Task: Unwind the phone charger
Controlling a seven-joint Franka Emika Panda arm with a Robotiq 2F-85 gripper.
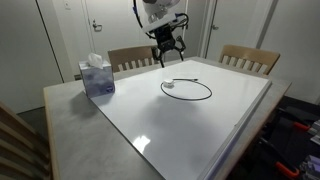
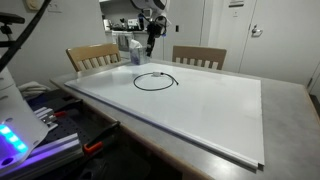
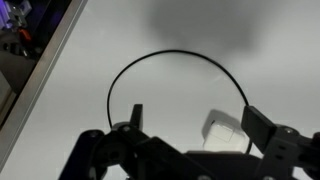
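The whitish plug (image 3: 225,133) is at a slant under one finger of my gripper. I should line my gripper up straight and centre it over the plug (image 1: 168,84) before I go down to take it.
The phone charger is a thin black cable lying in a loop on the white board, seen in both exterior views (image 1: 187,89) (image 2: 155,80). Its whitish plug (image 1: 169,86) lies at the loop's edge. A small dark connector (image 1: 194,78) shows at the loop's far side. In the wrist view the cable (image 3: 170,57) curves as an arc and the white plug (image 3: 224,131) lies between my fingers, far below them. My gripper (image 1: 166,55) (image 2: 147,41) (image 3: 190,120) hangs open above the table, over the loop, holding nothing.
A white board (image 1: 230,120) (image 2: 220,115) covers most of the grey table. A blue tissue box (image 1: 97,76) stands at one corner. Two wooden chairs (image 1: 248,58) (image 2: 198,57) stand at the far side. Cables and gear lie beside the table (image 2: 45,110).
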